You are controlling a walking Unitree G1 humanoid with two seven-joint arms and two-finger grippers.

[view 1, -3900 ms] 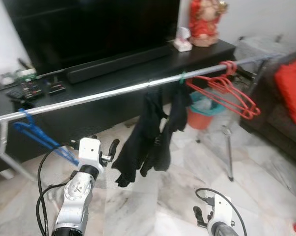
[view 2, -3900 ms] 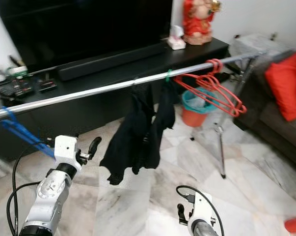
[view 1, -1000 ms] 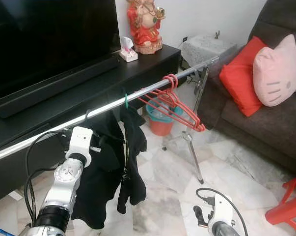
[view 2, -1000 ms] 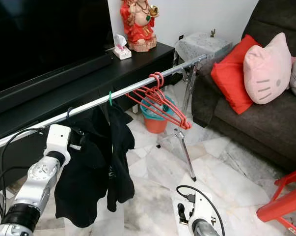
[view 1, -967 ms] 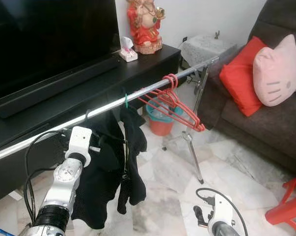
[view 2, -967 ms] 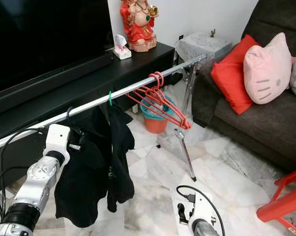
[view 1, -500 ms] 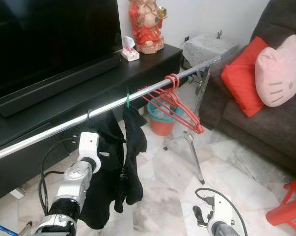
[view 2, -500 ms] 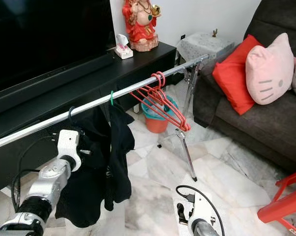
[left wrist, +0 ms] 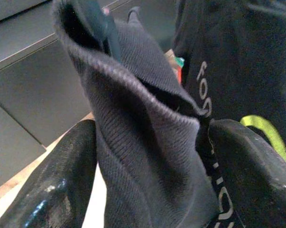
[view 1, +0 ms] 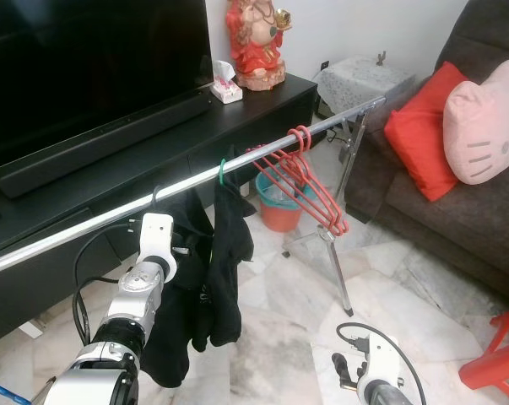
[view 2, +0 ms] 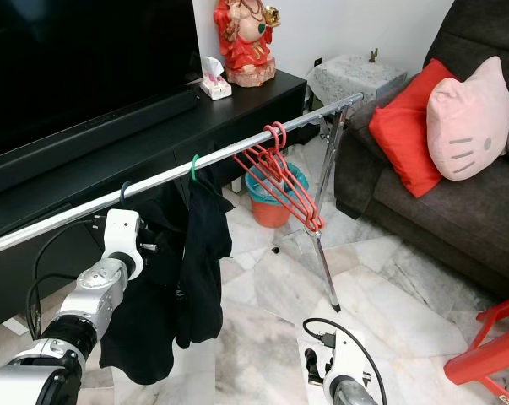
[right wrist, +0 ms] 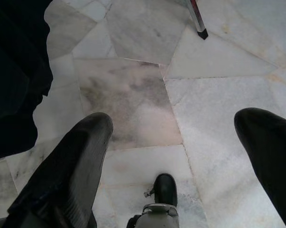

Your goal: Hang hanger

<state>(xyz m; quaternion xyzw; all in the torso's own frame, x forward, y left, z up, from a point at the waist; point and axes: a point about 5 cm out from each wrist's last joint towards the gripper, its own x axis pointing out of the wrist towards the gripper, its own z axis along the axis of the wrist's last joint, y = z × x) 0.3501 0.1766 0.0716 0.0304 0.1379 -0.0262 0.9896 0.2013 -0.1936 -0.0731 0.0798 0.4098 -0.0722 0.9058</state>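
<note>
The black hanger hook [view 1: 155, 195] curves over the silver rail, so the black garment [view 1: 168, 348] will take its hanger along when I lift the garment away.
A silver rail [view 1: 262, 152] runs across in front of me. Two black garments [view 1: 205, 278] hang from it, one on a black hanger hook [view 1: 155, 196] and one on a green hanger hook [view 1: 223, 175]. Several empty red hangers [view 1: 309, 181] hang further right. My left arm [view 1: 144, 278] reaches up into the black clothes. In the left wrist view my left gripper [left wrist: 147, 156] is open, its fingers [left wrist: 57, 190] on either side of a fold of dark fabric [left wrist: 133, 109]. My right gripper [right wrist: 176, 142] hangs low, open over the marble floor.
Behind the rail stands a black TV stand [view 1: 262, 105] with a soundbar [view 1: 102, 143] and a red statue [view 1: 258, 38]. An orange bucket [view 1: 281, 211] sits under the red hangers by the rack leg [view 1: 338, 253]. On the right are a dark sofa [view 1: 465, 228] and a red stool [view 1: 499, 363].
Since the oldest frames my view has barely changed, with the black clothes in view throughout. In the last second my left arm has moved, staying in the clothes.
</note>
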